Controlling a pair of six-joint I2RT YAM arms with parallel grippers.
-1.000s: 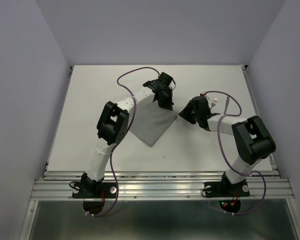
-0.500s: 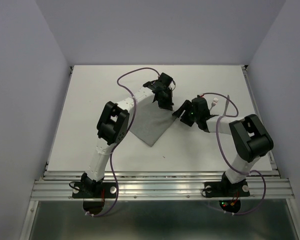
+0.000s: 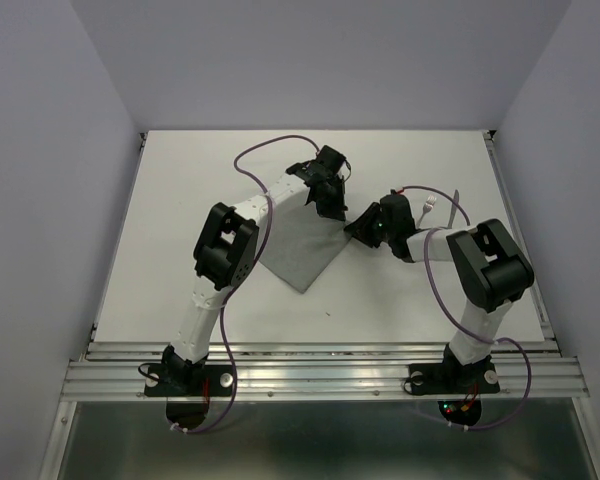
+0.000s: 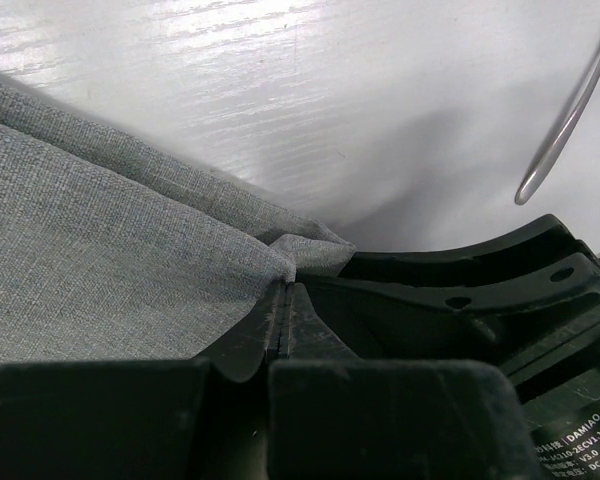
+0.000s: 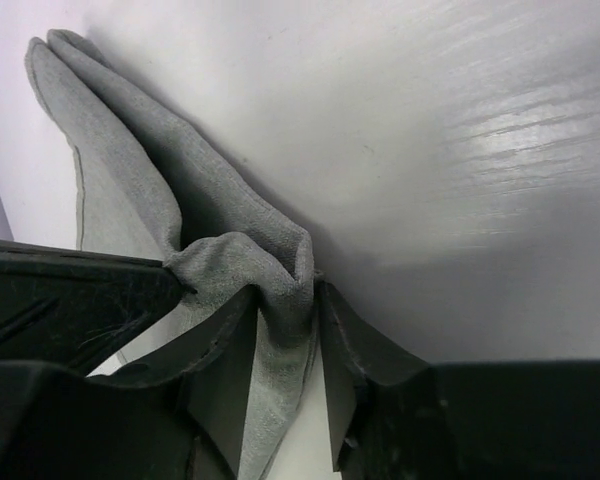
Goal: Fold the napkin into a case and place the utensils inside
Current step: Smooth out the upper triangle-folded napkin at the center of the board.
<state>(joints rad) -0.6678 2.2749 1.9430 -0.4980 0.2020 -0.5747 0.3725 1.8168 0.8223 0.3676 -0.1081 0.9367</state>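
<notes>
The napkin lies crooked point(image 3: 302, 252) and both my grippers are at one corner. Next, my left gripper should take the opposite corner and help turn the napkin square.
The grey napkin point(image 3: 300, 245) lies partly folded on the white table, its right corner lifted between my two grippers. In the left wrist view my left gripper point(image 4: 285, 285) is shut on the cloth's edge point(image 4: 100, 250), jaws pressed together. My right gripper point(image 5: 288, 290) sits just beside it, its jaws closed against a bunched fold of the napkin point(image 5: 250, 255) that fills the gap between them. From above, the left gripper point(image 3: 332, 213) and right gripper point(image 3: 352, 228) almost touch. A silver utensil handle point(image 4: 565, 120) lies beyond the corner; the utensils point(image 3: 432, 205) rest behind the right arm.
The purple cable point(image 3: 270, 150) of the left arm loops over the table's back half. The right arm's elbow point(image 3: 490, 265) is bent near the table's right edge. White walls close in the table on three sides.
My right gripper has moved left to the napkin's right corner, opened wider and then closed on the cloth. The left gripper has kept its hold without moving.
</notes>
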